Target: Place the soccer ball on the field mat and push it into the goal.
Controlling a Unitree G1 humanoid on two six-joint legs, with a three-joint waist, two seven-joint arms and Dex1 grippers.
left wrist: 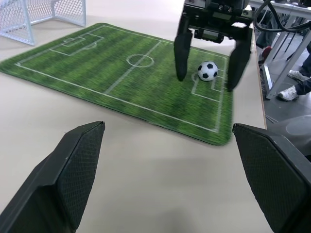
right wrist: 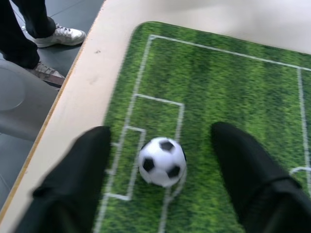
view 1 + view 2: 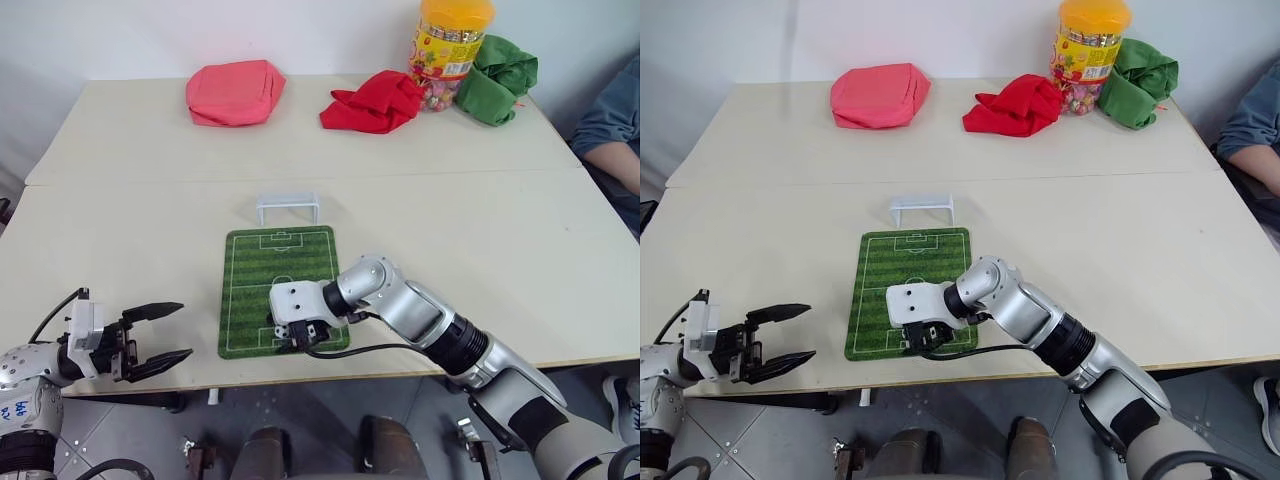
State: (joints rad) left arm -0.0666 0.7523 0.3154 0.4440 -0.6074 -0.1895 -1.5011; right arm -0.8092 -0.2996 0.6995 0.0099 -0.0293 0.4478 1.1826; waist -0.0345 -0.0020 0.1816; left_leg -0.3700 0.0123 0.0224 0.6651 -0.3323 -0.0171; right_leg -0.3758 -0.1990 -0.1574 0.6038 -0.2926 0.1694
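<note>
The open fingers of the robot's right gripper are on both sides of the soccer ball (image 2: 163,161), so next the gripper rises clear, closes its fingers and pushes from the ball's near side toward the goal.
The soccer ball (image 2: 162,161) rests on the field mat (image 3: 280,270), in the penalty area at the mat's near end, close to the table's front edge. My right gripper (image 1: 206,82) hangs open just over it, one black finger on each side, with a gap showing between each finger and the ball (image 1: 208,71). The goal (image 3: 288,207) stands upright on the table at the mat's far end. My left gripper (image 3: 185,330) is open and holds nothing, at the table's front edge to the left of the mat.
At the back of the table lie a pink bag (image 3: 236,92), a red cloth (image 3: 372,101), a green cloth (image 3: 497,78) and a yellow-lidded candy jar (image 3: 450,50). A person's arm (image 3: 612,130) shows at the right edge.
</note>
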